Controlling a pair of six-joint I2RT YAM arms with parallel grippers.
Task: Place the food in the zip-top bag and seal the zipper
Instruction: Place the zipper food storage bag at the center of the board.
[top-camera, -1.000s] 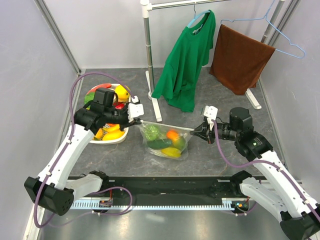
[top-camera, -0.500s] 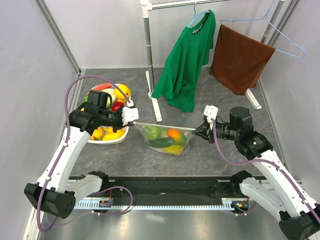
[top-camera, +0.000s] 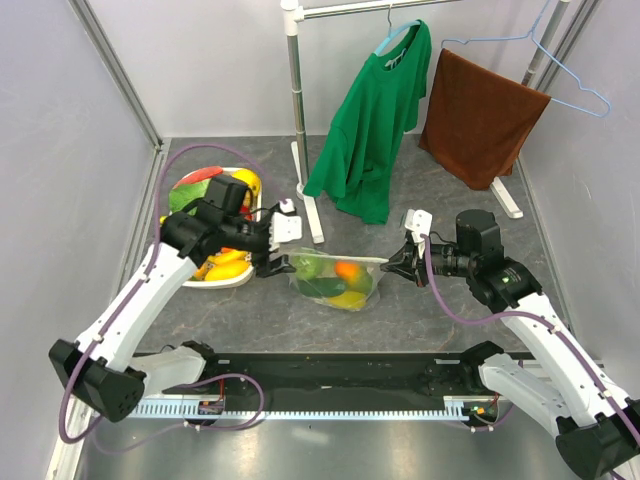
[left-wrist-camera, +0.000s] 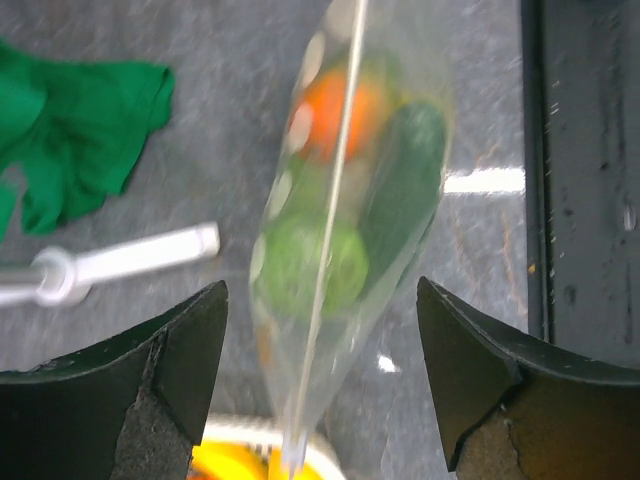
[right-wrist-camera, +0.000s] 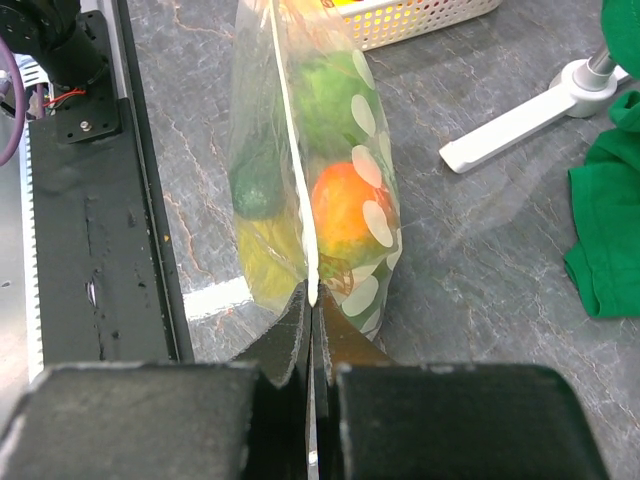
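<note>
Next, my left gripper moves inward, takes hold of the zipper strip and lays the bag flat, because its open fingers straddle only the zipper's tip.
The zip-top bag, clear with cream dots, hangs upright over the table. It holds food: a green leafy piece, an orange one, a yellow one and a dark green one. The zipper runs as a thin whitish strip along its top edge. My right gripper is shut on the zipper's right end. My left gripper stands open astride the bag's left end, both fingers clear of the plastic. More food lies in the white tray at the left.
A clothes rack post with a white foot stands behind the bag. On it hang a green shirt and a brown towel. A black rail runs along the near edge. Grey walls close in both sides.
My left gripper was shut on the bag's left end and has opened, letting it go. The left arm shifted a little sideways at the bag. My right gripper kept its hold.
</note>
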